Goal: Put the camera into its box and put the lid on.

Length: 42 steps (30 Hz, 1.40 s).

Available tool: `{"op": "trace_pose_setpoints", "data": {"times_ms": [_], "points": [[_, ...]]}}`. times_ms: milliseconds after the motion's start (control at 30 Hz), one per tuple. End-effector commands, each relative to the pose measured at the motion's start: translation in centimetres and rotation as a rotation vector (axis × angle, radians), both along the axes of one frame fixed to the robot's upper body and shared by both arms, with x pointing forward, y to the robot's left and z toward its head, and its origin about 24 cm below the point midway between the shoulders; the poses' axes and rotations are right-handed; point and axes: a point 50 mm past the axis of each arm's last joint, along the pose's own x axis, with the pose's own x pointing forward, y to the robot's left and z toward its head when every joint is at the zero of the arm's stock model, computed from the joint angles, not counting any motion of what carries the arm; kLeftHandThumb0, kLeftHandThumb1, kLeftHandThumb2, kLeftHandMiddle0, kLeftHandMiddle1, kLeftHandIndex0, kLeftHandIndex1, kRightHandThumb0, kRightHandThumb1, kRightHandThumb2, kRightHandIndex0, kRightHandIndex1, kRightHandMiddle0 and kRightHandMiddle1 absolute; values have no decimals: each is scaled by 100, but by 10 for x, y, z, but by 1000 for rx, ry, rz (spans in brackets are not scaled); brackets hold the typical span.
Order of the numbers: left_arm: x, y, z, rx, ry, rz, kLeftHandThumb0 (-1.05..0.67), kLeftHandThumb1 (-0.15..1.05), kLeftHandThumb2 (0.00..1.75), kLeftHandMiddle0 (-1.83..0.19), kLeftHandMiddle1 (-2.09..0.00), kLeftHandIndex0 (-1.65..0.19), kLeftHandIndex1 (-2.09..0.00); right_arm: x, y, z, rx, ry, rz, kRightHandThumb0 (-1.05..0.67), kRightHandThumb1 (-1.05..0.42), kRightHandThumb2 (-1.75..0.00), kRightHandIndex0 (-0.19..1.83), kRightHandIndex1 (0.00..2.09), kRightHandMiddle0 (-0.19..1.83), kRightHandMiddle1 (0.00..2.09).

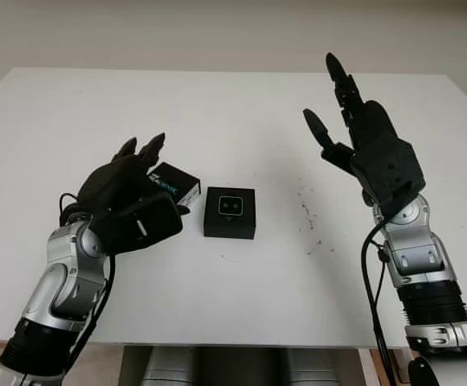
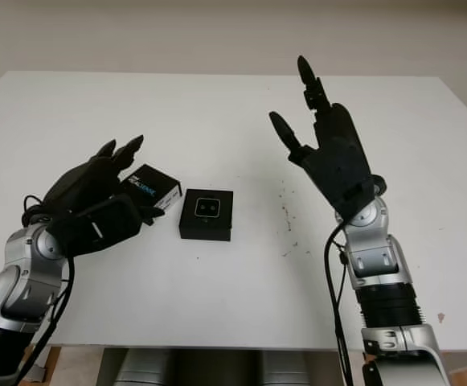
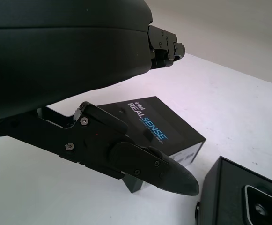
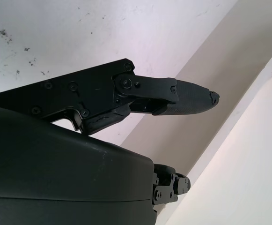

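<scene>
The black lid (image 1: 175, 182) has deep sides (image 1: 191, 195), so it should slide down around the box and cover the box's sides when the robot lowers it.
A small black open box (image 1: 229, 212) sits at the table's middle with the camera (image 1: 231, 207) lying in it, lenses up. Just left of it lies the black lid (image 1: 177, 184), printed "RealSense", flat on the table. My left hand (image 1: 149, 181) hovers over the lid's left part, open; in the left wrist view its thumb (image 3: 164, 171) is in front of the lid (image 3: 166, 131) and the other fingers are above it, none closed on it. My right hand (image 1: 323, 95) is raised high to the right of the box, open and holding nothing.
The white table (image 1: 217, 112) stretches wide around the objects. A few dark specks (image 1: 307, 211) mark its surface right of the box. The front edge runs close to both forearms.
</scene>
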Motion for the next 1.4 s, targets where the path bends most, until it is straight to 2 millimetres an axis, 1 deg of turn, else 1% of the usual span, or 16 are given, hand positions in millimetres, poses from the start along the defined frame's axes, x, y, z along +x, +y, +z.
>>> {"op": "trace_pose_setpoints", "data": {"times_ms": [0,233,400,767,1300,1333,1367], "points": [[6,-7,7,15,-36,-17,-70,94,5,13,-5,-1,-6,-1,0,2,8,-8,-5,-69,-105,-52,-2,7,2,11],[10,-10,1,71,-52,-25,-65,94,5,12,-6,-8,-8,-2,-1,2,24,-19,-15,-69,-105,-53,-2,7,2,13],[14,-10,-6,92,-30,-28,-56,91,5,10,-6,-14,-9,-5,-3,1,27,-8,-41,-69,-105,-53,-1,7,3,14],[20,-11,-16,154,12,-20,-47,87,5,6,-6,-19,-7,-7,-3,1,14,-25,-30,-67,-105,-54,0,7,1,16],[23,-17,-29,136,30,-38,-47,87,5,2,-6,-22,-6,-8,-4,0,14,-31,-37,-67,-105,-54,2,8,-2,25],[23,-18,-30,131,33,-40,-45,87,5,0,-7,-22,-6,-8,-4,0,15,-31,-37,-67,-105,-54,1,7,-3,26],[24,-18,-31,120,35,-39,-43,87,5,-3,-8,-24,-7,-8,-4,0,14,-31,-36,-67,-105,-54,1,7,-5,31]]}}
